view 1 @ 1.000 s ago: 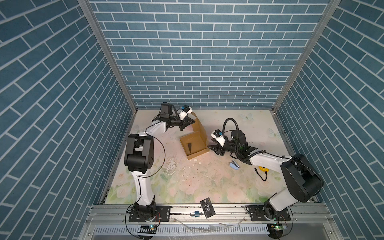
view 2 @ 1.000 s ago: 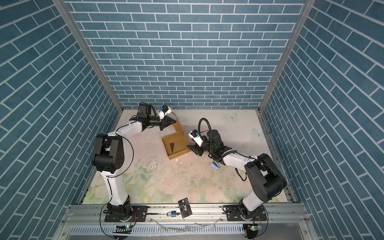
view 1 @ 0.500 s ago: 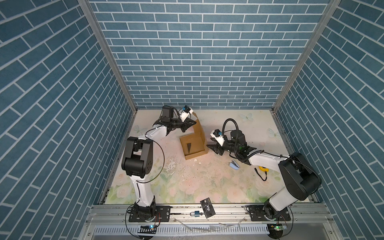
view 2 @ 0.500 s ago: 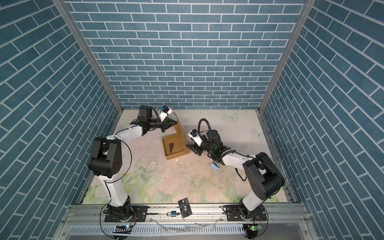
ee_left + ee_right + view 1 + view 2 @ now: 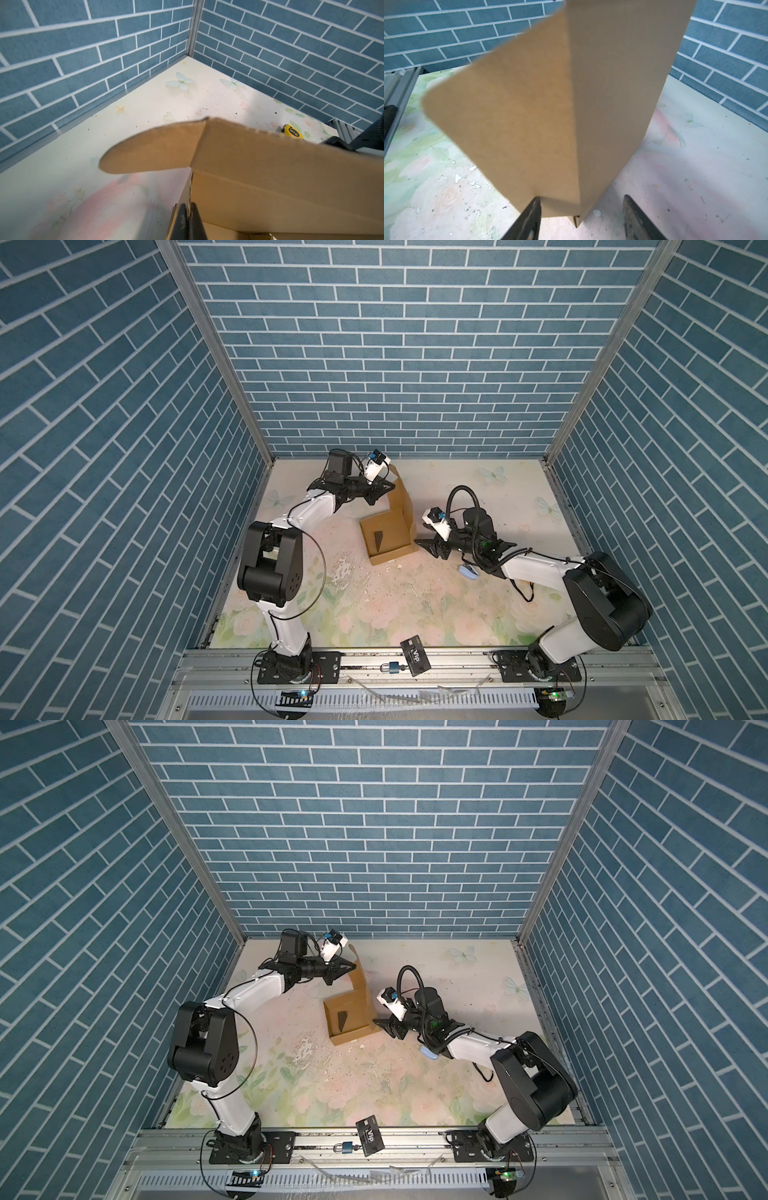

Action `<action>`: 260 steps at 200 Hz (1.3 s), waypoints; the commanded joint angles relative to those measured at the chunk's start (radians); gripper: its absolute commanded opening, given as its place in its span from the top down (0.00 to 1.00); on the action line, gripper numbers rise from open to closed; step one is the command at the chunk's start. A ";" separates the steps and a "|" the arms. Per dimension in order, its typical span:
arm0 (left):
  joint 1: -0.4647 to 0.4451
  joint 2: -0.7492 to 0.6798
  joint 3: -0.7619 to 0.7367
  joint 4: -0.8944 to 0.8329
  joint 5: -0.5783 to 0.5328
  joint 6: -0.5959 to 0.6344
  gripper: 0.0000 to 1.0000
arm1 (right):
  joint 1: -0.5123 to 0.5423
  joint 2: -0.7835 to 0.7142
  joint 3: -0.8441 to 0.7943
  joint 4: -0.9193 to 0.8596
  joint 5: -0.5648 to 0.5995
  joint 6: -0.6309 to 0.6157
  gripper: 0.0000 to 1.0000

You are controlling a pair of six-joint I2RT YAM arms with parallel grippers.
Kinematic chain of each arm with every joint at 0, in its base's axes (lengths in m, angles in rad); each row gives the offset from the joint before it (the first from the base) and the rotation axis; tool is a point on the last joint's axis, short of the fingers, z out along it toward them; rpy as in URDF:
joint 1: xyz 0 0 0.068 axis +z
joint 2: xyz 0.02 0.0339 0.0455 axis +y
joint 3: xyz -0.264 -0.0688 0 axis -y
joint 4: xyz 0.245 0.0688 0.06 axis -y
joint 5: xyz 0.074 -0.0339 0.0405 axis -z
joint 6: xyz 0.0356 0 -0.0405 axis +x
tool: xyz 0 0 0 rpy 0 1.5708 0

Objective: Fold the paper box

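Observation:
Next, I guide the lid's near flap [image 5: 516,120] inside at the box's corner [image 5: 577,216] with my right gripper before the lid closes, because the flap sticks out past the near side of the box.
The tan paper box [image 5: 390,545] sits mid-table, its base open and its tall lid panel [image 5: 400,498] standing up along the right side. My left gripper [image 5: 387,488] is shut on the far edge of that panel; in the left wrist view its fingers [image 5: 182,222] pinch the cardboard edge [image 5: 270,176]. My right gripper [image 5: 424,546] is low at the box's near right corner and open. In the right wrist view the box's outer face [image 5: 550,104] fills the view. The corner sits between the spread jaws of my right gripper [image 5: 581,197], and one finger [image 5: 529,216] touches a flap.
A black VIP card [image 5: 415,655] and a padlock [image 5: 392,667] lie on the front rail. A small blue object [image 5: 467,571] lies under my right arm. A yellow tape measure [image 5: 292,133] lies to the right of the box, under my right arm. White flecks [image 5: 345,570] dot the mat.
My left gripper has moved slightly right with the lid panel, which stands more upright. The right jaws, already open, have moved slightly toward the front at the box's corner.

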 commanded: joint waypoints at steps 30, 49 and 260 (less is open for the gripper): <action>-0.032 -0.050 -0.018 -0.031 -0.019 -0.012 1.00 | 0.021 -0.005 0.009 0.051 0.028 -0.022 0.39; -0.044 -0.063 -0.031 -0.042 -0.027 -0.007 1.00 | 0.022 0.012 0.018 0.089 0.022 -0.004 0.41; 0.009 -0.155 -0.345 0.190 -0.014 -0.287 1.00 | 0.180 0.054 0.022 0.068 0.344 -0.123 0.65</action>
